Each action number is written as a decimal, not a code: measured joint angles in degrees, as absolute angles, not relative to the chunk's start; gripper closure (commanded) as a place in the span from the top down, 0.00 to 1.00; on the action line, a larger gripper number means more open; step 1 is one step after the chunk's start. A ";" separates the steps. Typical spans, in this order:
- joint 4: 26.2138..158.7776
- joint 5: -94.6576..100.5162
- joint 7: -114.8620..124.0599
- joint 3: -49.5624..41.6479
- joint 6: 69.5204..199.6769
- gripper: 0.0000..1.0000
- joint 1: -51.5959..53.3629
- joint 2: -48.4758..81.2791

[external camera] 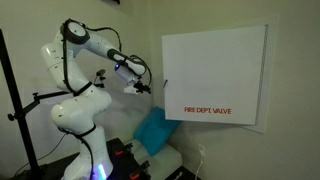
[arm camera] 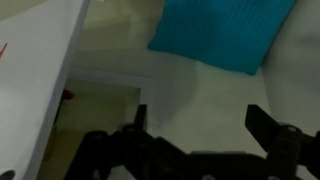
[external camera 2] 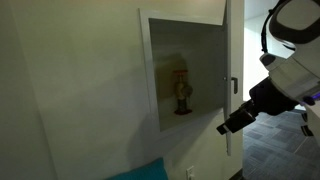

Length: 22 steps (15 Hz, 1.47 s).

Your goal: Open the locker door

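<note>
The locker door (external camera 2: 235,50) is already well open and the gap behind the door's edge is clear, so the robot's gripper should close and keep moving until its fingers get to that gap (external camera 2: 218,98).
The locker door (external camera: 215,70) is a white panel with red "FIRE DEPT. VALVE" lettering and a small dark handle (external camera: 165,85) on its edge. In an exterior view the door (external camera 2: 228,60) stands swung open, seen almost edge-on. It uncovers the recess with a red and brass valve (external camera 2: 182,95). My gripper (external camera: 150,88) is just beside the handle edge, and it also shows below the handle (external camera 2: 223,126). In the wrist view the gripper (arm camera: 200,125) is open with nothing between its fingers. The door's white edge (arm camera: 40,70) is at the left.
A blue cushion (external camera: 155,130) lies on a white seat below the door, and also shows in the wrist view (arm camera: 220,35). A black tripod stand (external camera: 15,100) is beside the robot base. The plain wall (external camera 2: 70,90) flanks the recess.
</note>
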State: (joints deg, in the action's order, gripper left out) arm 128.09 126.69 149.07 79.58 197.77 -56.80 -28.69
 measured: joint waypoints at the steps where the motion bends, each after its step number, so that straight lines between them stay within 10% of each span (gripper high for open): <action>1: 127.91 126.53 149.07 81.22 197.77 1.00 -58.26 -30.10; 6: 124.68 126.55 149.04 86.65 197.77 1.00 -63.74 -36.29; 7: 123.77 126.73 149.03 87.54 197.77 0.79 -64.78 -37.30; 17: 118.62 132.23 148.97 92.27 197.77 0.05 -72.75 -43.11; 22: 118.56 134.62 148.96 93.48 197.77 0.00 -74.70 -46.63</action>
State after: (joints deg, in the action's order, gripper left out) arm 118.56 134.62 148.96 93.48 197.77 -74.70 -46.63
